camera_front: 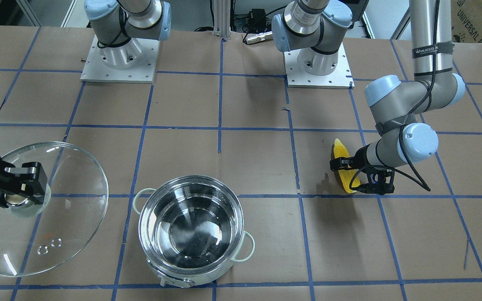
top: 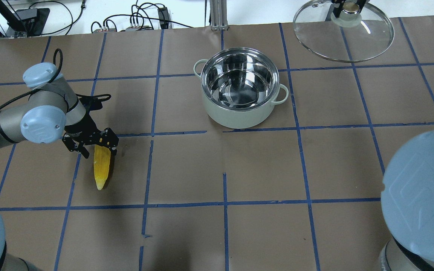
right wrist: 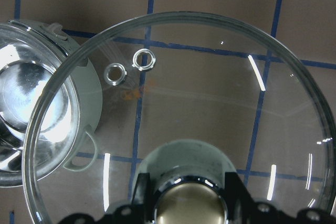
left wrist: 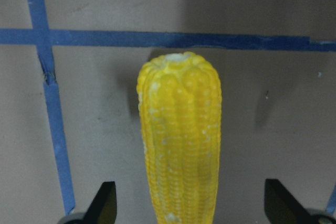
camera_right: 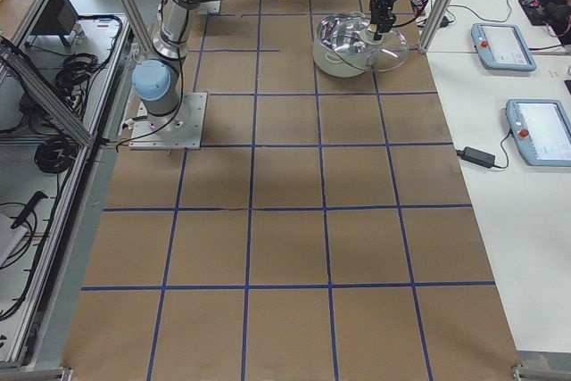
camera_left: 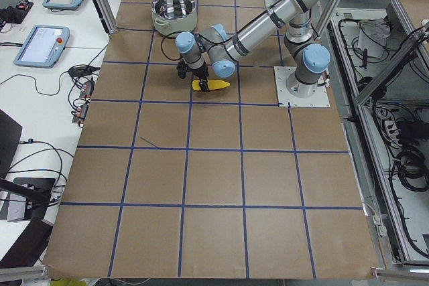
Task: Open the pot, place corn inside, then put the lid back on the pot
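The pot's wide opening [camera_front: 191,225] spans more than the corn's length, so the yellow corn [camera_front: 347,177] will lie down whole inside when I lower it.
The steel pot [top: 239,113] stands open and empty near the table's far edge; it also shows in the front view [camera_front: 191,234]. The yellow corn [top: 101,169] lies flat on the table, well apart from the pot. My left gripper [top: 100,148] is open and straddles the corn's blunt end; in the left wrist view the corn [left wrist: 181,140] lies between the spread fingers [left wrist: 105,203] without touching them. My right gripper [camera_front: 21,188] is shut on the knob [right wrist: 186,205] of the glass lid [camera_front: 57,217], holding it up beside the pot.
The table is brown paper with a blue tape grid. The two arm bases [camera_front: 119,58] sit at the robot's side. Cables and boxes [top: 141,22] lie beyond the far edge. The pot has two loop handles.
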Controlling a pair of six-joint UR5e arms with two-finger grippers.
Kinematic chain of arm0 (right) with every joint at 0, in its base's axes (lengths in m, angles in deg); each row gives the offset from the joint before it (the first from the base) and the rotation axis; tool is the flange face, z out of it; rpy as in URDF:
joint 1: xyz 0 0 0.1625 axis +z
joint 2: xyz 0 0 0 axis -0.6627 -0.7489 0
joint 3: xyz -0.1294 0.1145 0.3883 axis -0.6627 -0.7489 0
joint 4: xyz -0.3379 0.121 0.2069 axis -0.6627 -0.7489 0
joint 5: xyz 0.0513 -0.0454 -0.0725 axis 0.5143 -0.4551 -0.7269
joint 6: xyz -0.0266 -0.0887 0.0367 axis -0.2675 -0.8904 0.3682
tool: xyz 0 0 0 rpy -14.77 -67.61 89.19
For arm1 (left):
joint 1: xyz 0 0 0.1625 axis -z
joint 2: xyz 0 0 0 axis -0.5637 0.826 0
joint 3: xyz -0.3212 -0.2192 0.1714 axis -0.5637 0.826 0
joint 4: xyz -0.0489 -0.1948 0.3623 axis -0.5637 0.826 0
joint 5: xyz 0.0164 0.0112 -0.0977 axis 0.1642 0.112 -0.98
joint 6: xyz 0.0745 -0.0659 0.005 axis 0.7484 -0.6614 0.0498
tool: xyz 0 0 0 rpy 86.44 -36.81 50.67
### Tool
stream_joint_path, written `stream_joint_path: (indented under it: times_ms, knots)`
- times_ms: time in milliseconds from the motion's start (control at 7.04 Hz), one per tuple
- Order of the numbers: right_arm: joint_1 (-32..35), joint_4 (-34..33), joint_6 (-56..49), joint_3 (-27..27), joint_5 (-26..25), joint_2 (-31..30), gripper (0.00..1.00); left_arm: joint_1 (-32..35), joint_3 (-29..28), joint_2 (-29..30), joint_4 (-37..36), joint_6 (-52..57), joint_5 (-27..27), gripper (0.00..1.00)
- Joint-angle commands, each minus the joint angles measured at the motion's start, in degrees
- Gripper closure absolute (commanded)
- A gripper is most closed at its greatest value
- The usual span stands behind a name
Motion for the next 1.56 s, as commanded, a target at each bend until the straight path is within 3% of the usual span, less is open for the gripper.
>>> stream_joint_path:
  times_ms: [0, 142, 284, 568, 852, 1136, 1420]
  knots:
    - [-0.1, -0.2, 0.1, -0.1, 0.0, 0.5, 0.93, 0.1, 0.1, 0.1, -0.9, 0.7, 0.0, 0.55]
    - [-0.1, -0.2, 0.1, -0.1, 0.0, 0.5, 0.93, 0.4, 0.2, 0.0, -0.9, 0.7, 0.0, 0.82]
    - [-0.2, -0.2, 0.2, -0.1, 0.0, 0.5, 0.93, 0.7, -0.6, -0.7, -0.9, 0.7, 0.0, 0.93]
    - [0.0, -0.3, 0.4, -0.6, 0.3, 1.2, 0.93, 2.8, -3.8, -3.0, 0.8, 0.0, -0.4, 0.93]
    - [-0.1, -0.1, 0.4, -1.5, 0.4, 1.3, 0.93, 10.8, -8.9, -4.1, 2.6, -8.2, -3.2, 0.93]
    - [-0.4, 0.0, 0.3, -2.3, 0.3, 1.3, 0.93, 18.3, -19.4, -1.5, 5.4, -20.6, -11.0, 0.93]
    - [-1.0, 0.1, 0.2, -3.1, 0.4, 1.7, 0.93, 26.6, -34.6, 4.4, 10.6, -28.3, -12.9, 0.92]
